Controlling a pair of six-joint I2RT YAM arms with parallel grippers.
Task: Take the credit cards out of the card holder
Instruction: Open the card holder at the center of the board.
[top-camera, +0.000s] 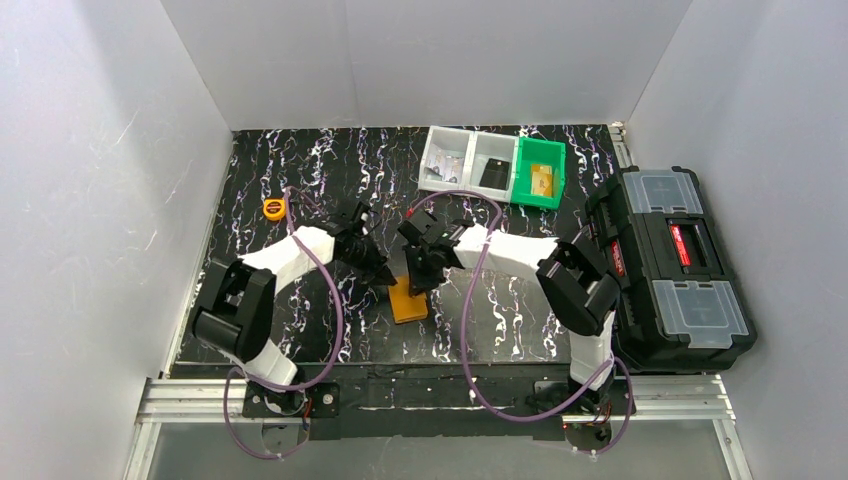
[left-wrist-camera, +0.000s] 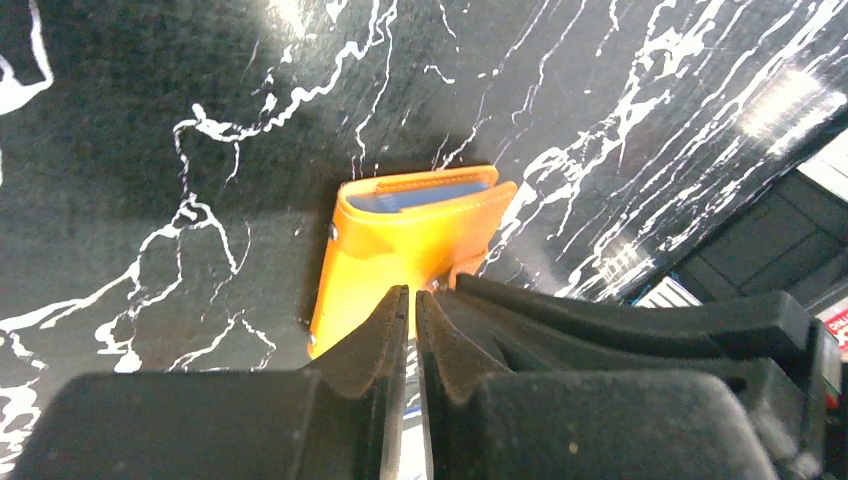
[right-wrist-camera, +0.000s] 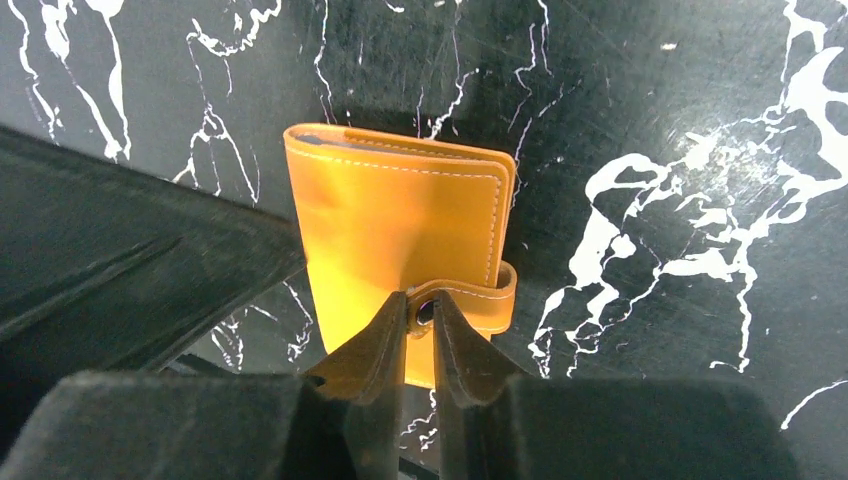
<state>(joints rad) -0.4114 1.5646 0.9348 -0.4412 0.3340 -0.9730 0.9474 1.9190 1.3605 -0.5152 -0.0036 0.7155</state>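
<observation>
The closure tab wraps over the front (right-wrist-camera: 468, 299) of the card holder, so my right gripper should peel the tab free (right-wrist-camera: 502, 295) and use it to pull the card holder open.
The card holder (top-camera: 408, 302), an orange folded wallet, lies on the black marbled table between both arms. It also shows in the left wrist view (left-wrist-camera: 400, 250) and the right wrist view (right-wrist-camera: 400, 220). A pale blue credit card edge (left-wrist-camera: 428, 196) shows in its far opening; the other cards are hidden. My right gripper (top-camera: 420, 278) (right-wrist-camera: 420, 305) is shut on the closure tab (right-wrist-camera: 480, 300) at its snap. My left gripper (top-camera: 383, 273) (left-wrist-camera: 412, 292) is shut, with its tips at the wallet's near edge. I cannot tell whether it pinches the leather.
A small round yellow-orange tape measure (top-camera: 273, 208) lies at the back left. White bins (top-camera: 468, 160) and a green bin (top-camera: 540, 170) stand at the back. A black toolbox (top-camera: 670, 265) sits at the right, beside the table.
</observation>
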